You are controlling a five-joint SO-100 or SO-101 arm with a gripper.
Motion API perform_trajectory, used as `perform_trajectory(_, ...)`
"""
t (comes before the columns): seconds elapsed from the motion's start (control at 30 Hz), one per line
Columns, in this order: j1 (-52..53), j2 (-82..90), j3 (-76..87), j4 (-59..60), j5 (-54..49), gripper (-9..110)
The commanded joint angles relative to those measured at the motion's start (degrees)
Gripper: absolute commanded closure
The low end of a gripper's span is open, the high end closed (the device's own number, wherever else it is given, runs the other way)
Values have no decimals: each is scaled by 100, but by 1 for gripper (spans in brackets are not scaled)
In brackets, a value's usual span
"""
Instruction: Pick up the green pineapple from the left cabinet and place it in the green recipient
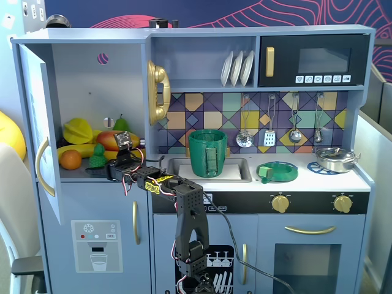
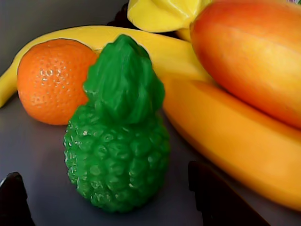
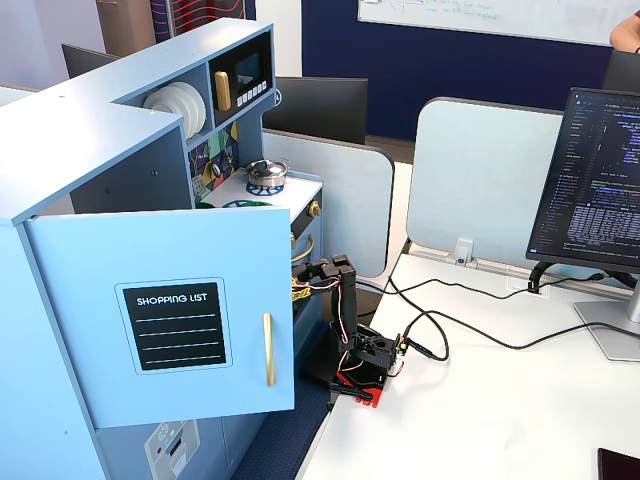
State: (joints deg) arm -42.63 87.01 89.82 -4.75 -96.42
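The green recipient's tall walls (image 1: 207, 154) reach higher than the green pineapple (image 1: 98, 157). So the green pineapple will be hidden inside once I lower it in.
The green pineapple (image 2: 117, 146) stands upright on the floor of the left cabinet (image 1: 86, 86), whose door is swung open. In a fixed view it (image 1: 97, 157) sits near the shelf's front edge. My gripper (image 2: 115, 197) is open, with one black fingertip on each side of the pineapple's base, a gap on both sides and nothing held. In a fixed view the gripper (image 1: 110, 165) reaches into the cabinet from the right. The green recipient (image 1: 207, 153), a ribbed pot with a strap handle, stands in the sink to the right of the cabinet.
An orange (image 2: 51, 80) sits left of and behind the pineapple. A banana (image 2: 235, 136) and a mango (image 2: 254, 56) are close on the right. The open cabinet door (image 3: 160, 310) hides the gripper in the side fixed view. A flat green ring (image 1: 277, 171) and a pan (image 1: 335, 158) are on the counter.
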Motion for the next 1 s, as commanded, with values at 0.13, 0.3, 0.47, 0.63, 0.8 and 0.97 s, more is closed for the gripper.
perform_trajectory(0.13, -88, -387, -967, -237, -176, 62)
perform_trajectory(0.3, -141, -861, -1380, -519, -229, 62)
perform_trajectory(0.47, -237, -1187, -1687, -738, -176, 64)
perform_trajectory(0.63, -272, -1292, -1705, -949, -220, 88)
perform_trajectory(0.8, -281, -1213, -1687, -896, -334, 102)
perform_trajectory(0.97, -281, -589, -1318, -896, -1116, 102)
